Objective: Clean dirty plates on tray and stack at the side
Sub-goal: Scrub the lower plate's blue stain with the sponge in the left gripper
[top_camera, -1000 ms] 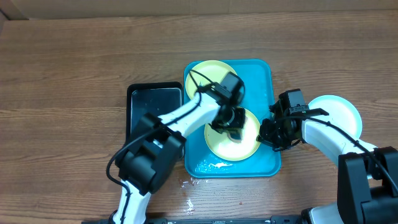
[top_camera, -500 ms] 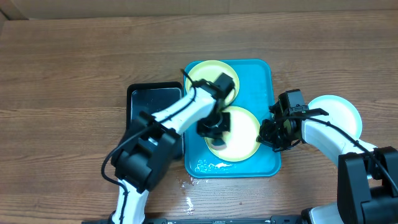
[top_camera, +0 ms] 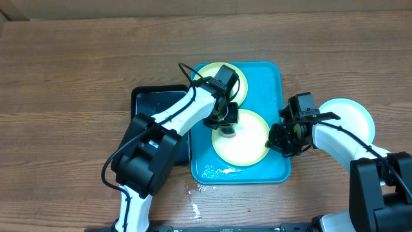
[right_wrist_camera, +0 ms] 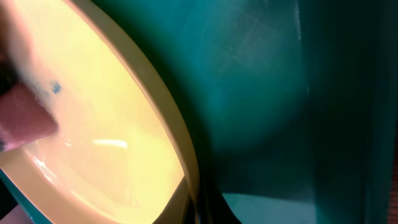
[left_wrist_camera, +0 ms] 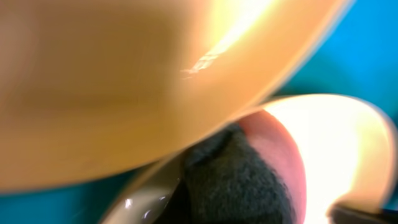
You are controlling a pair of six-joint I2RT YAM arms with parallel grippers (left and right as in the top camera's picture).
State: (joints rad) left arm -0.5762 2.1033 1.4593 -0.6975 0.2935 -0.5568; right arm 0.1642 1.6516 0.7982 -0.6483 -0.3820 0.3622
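Observation:
The front plate has a small blue smear (right_wrist_camera: 56, 87) beside the sponge, so the robot's left gripper should sweep the sponge over the smear before the stacking starts.
The turquoise tray (top_camera: 277, 84) holds two plates. The back plate (top_camera: 209, 74) is partly under my left arm. The front plate (top_camera: 248, 145) lies at the tray's middle. My left gripper (top_camera: 226, 124) is shut on a pink and dark sponge (left_wrist_camera: 236, 177) and presses it on the front plate's back left part (left_wrist_camera: 336, 137). My right gripper (top_camera: 278, 140) is shut on that plate's right rim (right_wrist_camera: 180, 149). A small blue smear (right_wrist_camera: 55, 87) shows on the plate next to the sponge (right_wrist_camera: 25, 118). A third plate (top_camera: 351, 116) lies on the table at the right.
A black tray (top_camera: 161, 103) with water stands left of the turquoise tray, partly under my left arm. Water drops lie on the turquoise tray's front (top_camera: 219, 171) and on the wooden table (top_camera: 193, 190) in front of it.
My left gripper has dragged the sponge from the front plate's middle to its left, then to its back left edge. My right gripper has stayed on the rim.

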